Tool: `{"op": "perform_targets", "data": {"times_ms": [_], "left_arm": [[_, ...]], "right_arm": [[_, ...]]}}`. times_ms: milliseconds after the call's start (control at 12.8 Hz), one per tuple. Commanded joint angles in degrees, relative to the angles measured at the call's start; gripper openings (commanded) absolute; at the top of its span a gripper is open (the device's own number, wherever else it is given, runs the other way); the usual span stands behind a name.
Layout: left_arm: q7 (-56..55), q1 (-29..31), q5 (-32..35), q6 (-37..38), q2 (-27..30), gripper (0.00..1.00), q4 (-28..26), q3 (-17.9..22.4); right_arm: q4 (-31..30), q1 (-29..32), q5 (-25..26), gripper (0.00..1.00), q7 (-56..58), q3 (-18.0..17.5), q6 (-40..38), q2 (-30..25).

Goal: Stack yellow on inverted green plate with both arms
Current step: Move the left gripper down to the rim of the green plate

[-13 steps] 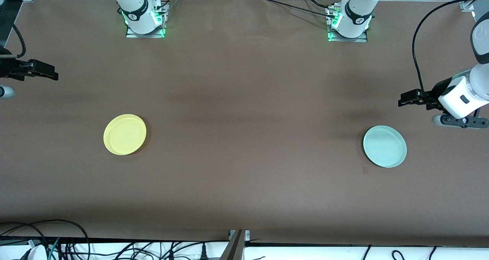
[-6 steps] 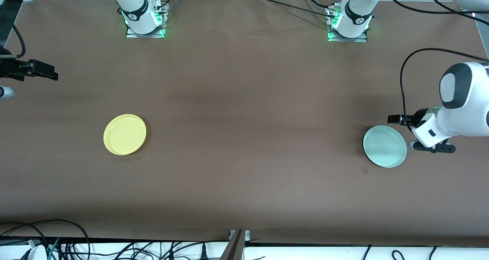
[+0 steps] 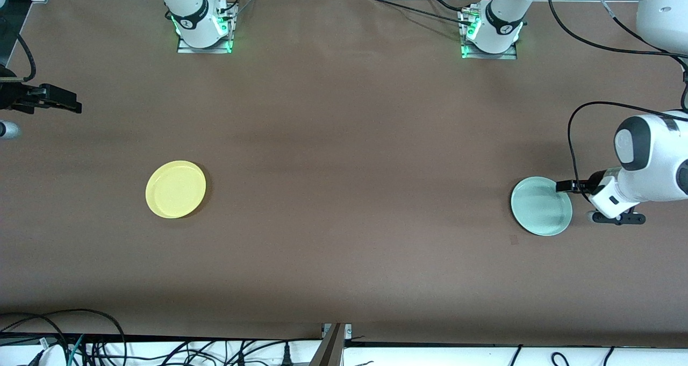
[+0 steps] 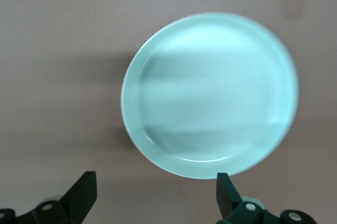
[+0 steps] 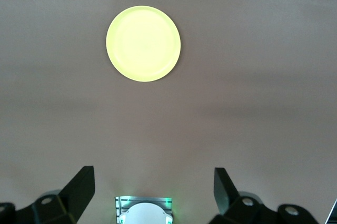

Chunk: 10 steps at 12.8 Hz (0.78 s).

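Observation:
I expect the plate to stay at the same angle in the grip when I flip it, because the green plate's thin rim flares up at my left gripper.
The yellow plate lies rim up on the brown table toward the right arm's end; it also shows in the right wrist view. The green plate lies rim up toward the left arm's end, and it also shows in the left wrist view, with bare table all round it. My left gripper is open and empty, low at the green plate's rim, on the side toward the table's end. My right gripper waits open and empty over the table's edge at the right arm's end, well away from the yellow plate.
Both arm bases with green lights stand at the table's edge farthest from the front camera. A small dark mark is on the table just nearer the front camera than the green plate. Cables hang below the near edge.
My left arm has swung down and brought its gripper from over bare table to the green plate's rim. The right arm and both plates have not moved.

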<state>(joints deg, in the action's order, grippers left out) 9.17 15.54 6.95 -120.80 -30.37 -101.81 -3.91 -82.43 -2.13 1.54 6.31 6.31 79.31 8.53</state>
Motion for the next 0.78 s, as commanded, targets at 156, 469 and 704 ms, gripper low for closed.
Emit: {"op": "perform_targets", "data": {"times_ms": [156,469,704], "left_arm": [[-1.26,2.13,4.65,-11.82,0.84,1.00,-7.79,-0.48],[-1.79,2.65,5.01,-16.29,-1.70,1.00,-7.88,-0.48],[-1.00,3.97,5.09,-18.33,-3.21,1.00,-7.44,-0.48]], "right_arm": [[0.78,0.63,-0.66,1.00,-0.60,-0.25,-0.21,0.26],[0.78,0.63,-0.66,1.00,-0.60,-0.25,-0.21,0.26],[0.78,0.63,-0.66,1.00,-0.60,-0.25,-0.30,0.26]]}}
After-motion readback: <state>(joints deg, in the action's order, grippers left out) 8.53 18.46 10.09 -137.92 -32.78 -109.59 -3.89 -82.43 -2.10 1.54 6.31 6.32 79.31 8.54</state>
